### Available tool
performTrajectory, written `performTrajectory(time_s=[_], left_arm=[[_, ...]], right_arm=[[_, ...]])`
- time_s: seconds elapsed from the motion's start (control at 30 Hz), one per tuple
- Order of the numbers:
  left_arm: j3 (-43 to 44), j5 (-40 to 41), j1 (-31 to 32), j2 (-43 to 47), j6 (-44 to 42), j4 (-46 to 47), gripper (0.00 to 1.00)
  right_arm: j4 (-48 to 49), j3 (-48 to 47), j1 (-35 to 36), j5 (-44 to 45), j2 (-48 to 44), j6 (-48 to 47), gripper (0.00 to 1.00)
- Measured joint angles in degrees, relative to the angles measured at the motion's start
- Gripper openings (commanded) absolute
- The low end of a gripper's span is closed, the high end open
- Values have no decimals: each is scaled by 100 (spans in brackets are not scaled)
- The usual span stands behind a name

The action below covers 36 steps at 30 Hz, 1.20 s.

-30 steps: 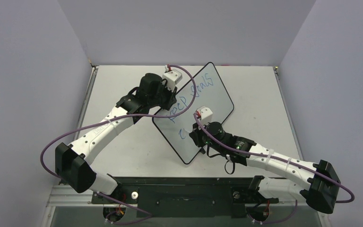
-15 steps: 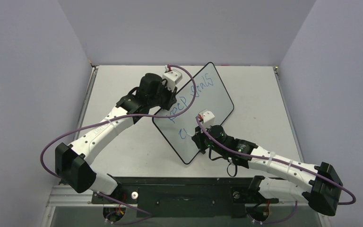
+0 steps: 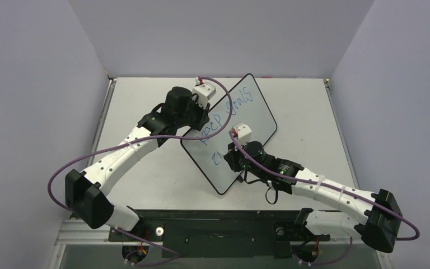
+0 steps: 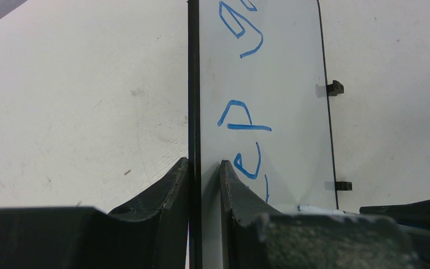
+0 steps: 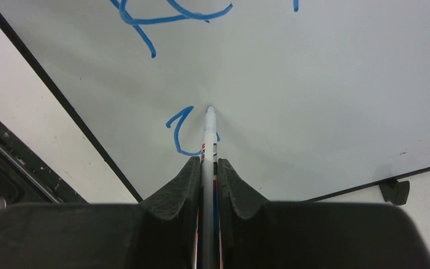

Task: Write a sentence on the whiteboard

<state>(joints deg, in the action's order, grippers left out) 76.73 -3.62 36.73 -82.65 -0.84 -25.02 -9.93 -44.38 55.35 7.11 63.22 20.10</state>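
The curved stem on the lower line (image 5: 180, 133) is missing its dot, so my right gripper should complete this letter, then return and dot the space (image 5: 166, 91) above the stem.
The whiteboard (image 3: 257, 115) lies slanted across the table middle, glossy white with a thin black rim. My left gripper (image 4: 204, 168) is shut on the whiteboard's (image 4: 280, 84) left edge, one finger on each face. Blue lettering of the sentence (image 3: 227, 115) runs along the board, with a shorter second line (image 3: 217, 157) started below it. My right gripper (image 5: 208, 166) is shut on a white marker (image 5: 208, 140) whose tip touches the board (image 5: 325, 73) beside a fresh blue stroke (image 5: 178, 131). In the top view the right gripper (image 3: 236, 159) sits over the board's near part.
Two small black clip feet (image 4: 335, 88) stick out from the board's right long edge. A black rail (image 3: 213, 230) runs along the table's near edge by the arm bases. Purple cables (image 3: 73, 168) loop off both arms. Grey walls close in the table on three sides.
The right arm shifted slightly over the board's near part, down and then back up-left, and the second line's blue marks have grown a little. The left arm has not moved.
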Motion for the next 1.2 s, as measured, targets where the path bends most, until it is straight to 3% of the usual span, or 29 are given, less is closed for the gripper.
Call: performTrajectory(time_s=[0.47, 1.2], left_arm=[[0, 2, 9, 7, -2, 0, 0], [-9, 31, 24, 15, -2, 4, 0]], right_arm=[[-122, -160, -400, 105, 142, 48, 0], [-564, 280, -369, 59, -216, 188, 0]])
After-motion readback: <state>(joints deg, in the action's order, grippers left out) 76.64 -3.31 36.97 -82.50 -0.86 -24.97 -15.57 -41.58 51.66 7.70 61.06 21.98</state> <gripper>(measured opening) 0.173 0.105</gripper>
